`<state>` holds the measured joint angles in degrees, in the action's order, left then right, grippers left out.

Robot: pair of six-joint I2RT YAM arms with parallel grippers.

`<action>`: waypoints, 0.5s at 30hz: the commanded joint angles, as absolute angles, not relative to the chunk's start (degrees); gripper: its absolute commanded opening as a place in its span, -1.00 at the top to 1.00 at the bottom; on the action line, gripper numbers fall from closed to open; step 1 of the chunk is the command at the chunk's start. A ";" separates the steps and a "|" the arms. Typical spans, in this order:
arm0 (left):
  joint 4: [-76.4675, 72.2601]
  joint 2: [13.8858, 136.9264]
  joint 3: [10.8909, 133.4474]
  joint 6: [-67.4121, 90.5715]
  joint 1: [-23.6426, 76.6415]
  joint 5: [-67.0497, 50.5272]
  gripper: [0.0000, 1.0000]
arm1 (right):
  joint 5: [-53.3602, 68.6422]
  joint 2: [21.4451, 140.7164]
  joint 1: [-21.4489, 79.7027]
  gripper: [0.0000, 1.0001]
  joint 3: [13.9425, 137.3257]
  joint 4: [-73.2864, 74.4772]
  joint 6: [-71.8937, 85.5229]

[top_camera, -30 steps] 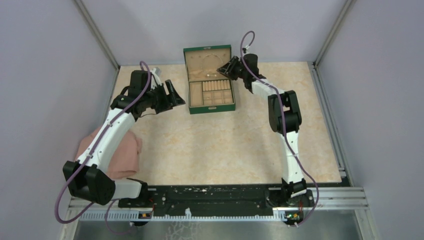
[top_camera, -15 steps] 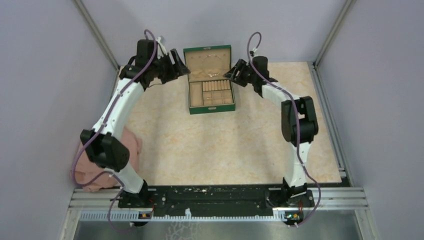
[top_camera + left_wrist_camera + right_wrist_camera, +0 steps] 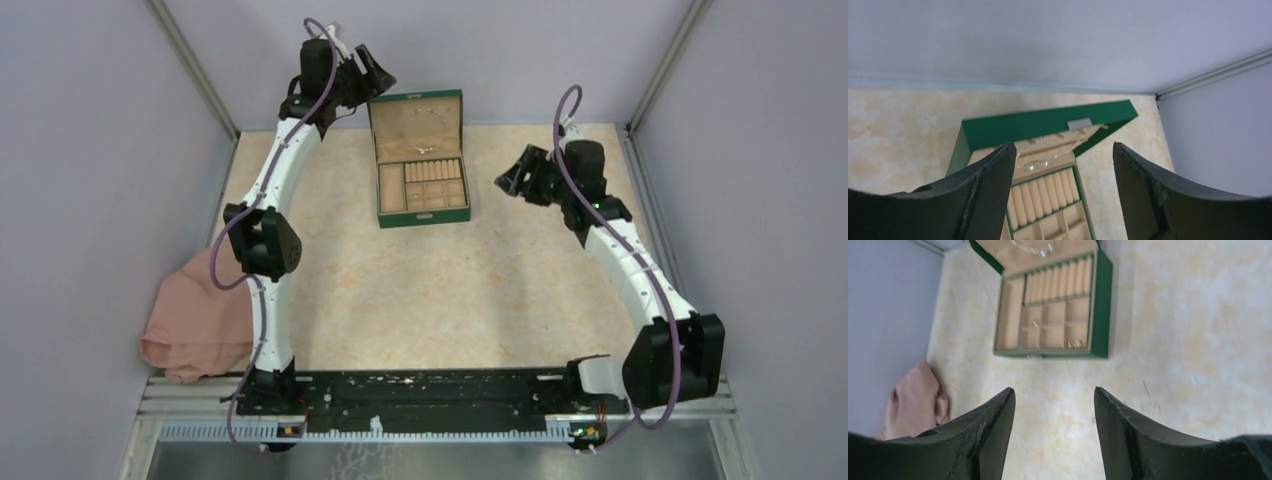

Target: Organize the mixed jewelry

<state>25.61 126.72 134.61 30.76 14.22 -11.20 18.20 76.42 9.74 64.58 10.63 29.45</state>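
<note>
The green box's raised lid (image 3: 415, 97) stands close to the back wall. My right gripper should grab the box's front corner (image 3: 466, 214) and pull the box forward first.
The green box (image 3: 421, 160) stands open at the back of the table, lid raised. A thin wiry chain (image 3: 1040, 159) lies along the inside of the lid and also shows in the right wrist view (image 3: 1030, 247). Tiny gold pieces (image 3: 1074, 344) sit in the small front compartments, with another gold piece (image 3: 1034, 324) one compartment further in. My left gripper (image 3: 377, 72) is open and empty, high behind the lid's left corner. My right gripper (image 3: 507, 180) is open and empty, to the right of the box, apart from it.
A pink cloth (image 3: 196, 320) lies at the table's left edge and shows in the right wrist view (image 3: 912, 401). Grey walls close in the back and both sides. The beige marbled tabletop (image 3: 450, 290) spreads in front of the box.
My left arm has swung up and back, from left of the box to behind its lid. My right gripper has drawn away from the lid, to the right and nearer.
</note>
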 commanded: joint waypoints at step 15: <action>4.71 133.02 134.42 33.49 9.42 -14.10 -0.54 | 14.01 69.24 11.21 -0.18 55.49 21.34 29.06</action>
<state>8.47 131.70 133.58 32.49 12.03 -11.90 15.00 64.88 9.91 53.98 25.71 28.08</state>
